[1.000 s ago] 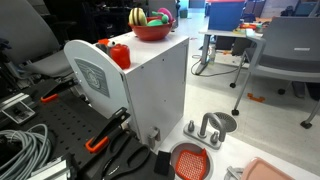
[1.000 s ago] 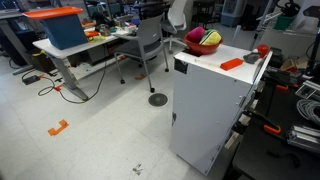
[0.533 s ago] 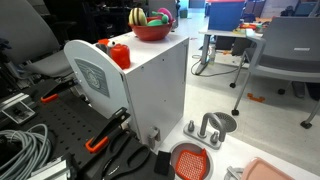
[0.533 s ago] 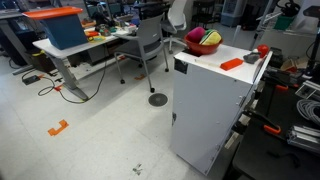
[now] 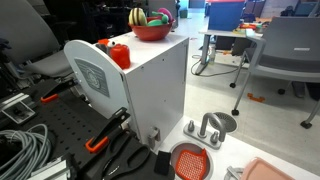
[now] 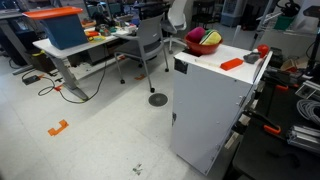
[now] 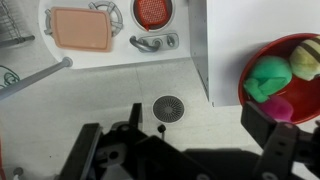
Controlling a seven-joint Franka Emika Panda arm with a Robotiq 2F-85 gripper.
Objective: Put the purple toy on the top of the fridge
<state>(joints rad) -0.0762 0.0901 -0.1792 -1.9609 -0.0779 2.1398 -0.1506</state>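
Observation:
My gripper should move across to the red bowl before going down to the purple toy [image 7: 277, 107], as my open gripper hangs over the floor [image 7: 200, 122] beside the bowl.
The fridge [image 5: 150, 85] is a tall white box, seen in both exterior views [image 6: 210, 110]; its flat top shows in the wrist view [image 7: 225, 50]. A red bowl [image 7: 262, 58] stands on that top at one end. The purple toy [image 7: 281, 106] lies in the bowl beside a green toy [image 7: 265, 78] and a yellow one [image 7: 305, 60]. My gripper [image 7: 188, 150] is open and empty, high above the floor beside the fridge, with the bowl just past its right finger. It does not show in the exterior views.
A red toy vegetable [image 5: 120, 53] and a flat orange piece [image 6: 231, 63] lie on the fridge top. A grey patch with a round pattern is on the fridge's white end panel. Below are a pale pink board [image 7: 80, 28], a red strainer [image 7: 153, 12] and a round floor grate [image 7: 169, 106].

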